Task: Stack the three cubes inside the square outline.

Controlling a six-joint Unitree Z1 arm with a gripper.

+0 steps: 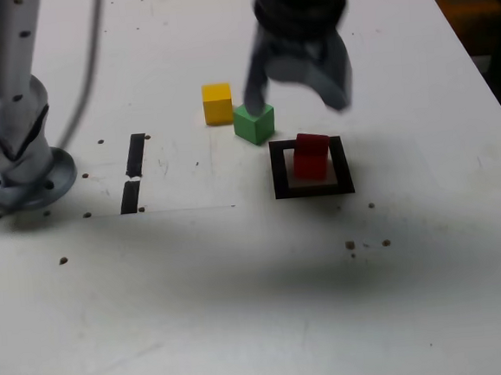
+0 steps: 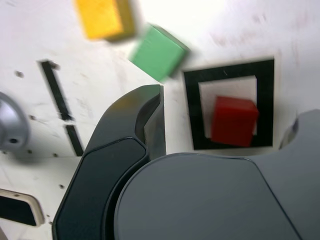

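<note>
My gripper will push the green cube (image 1: 254, 124) aside and turn it a little when it grips the yellow cube, because only a narrow gap (image 1: 233, 111) is between the two cubes.
The red cube (image 1: 311, 156) (image 2: 233, 121) rests on the white centre of the square outline (image 1: 281, 169) (image 2: 192, 112), a little turned against its sides. Just off the outline's far left corner in the exterior view sits the green cube (image 1: 254, 123) (image 2: 159, 52). The yellow cube (image 1: 218, 103) (image 2: 103, 18) is beside it, further to the exterior view's left. My gripper (image 1: 297, 97) (image 2: 227, 112) hangs above the red cube, open, its jaws spread wide with nothing between them. One finger (image 1: 255, 81) hangs over the green cube.
The arm's silver base (image 1: 15, 167) stands at the exterior view's left with a cable rising from it. Two short black tape strips (image 1: 133, 172) lie between the base and the cubes. Small dark specks (image 1: 351, 246) dot the white table. The table's right edge (image 1: 485, 73) runs past the outline.
</note>
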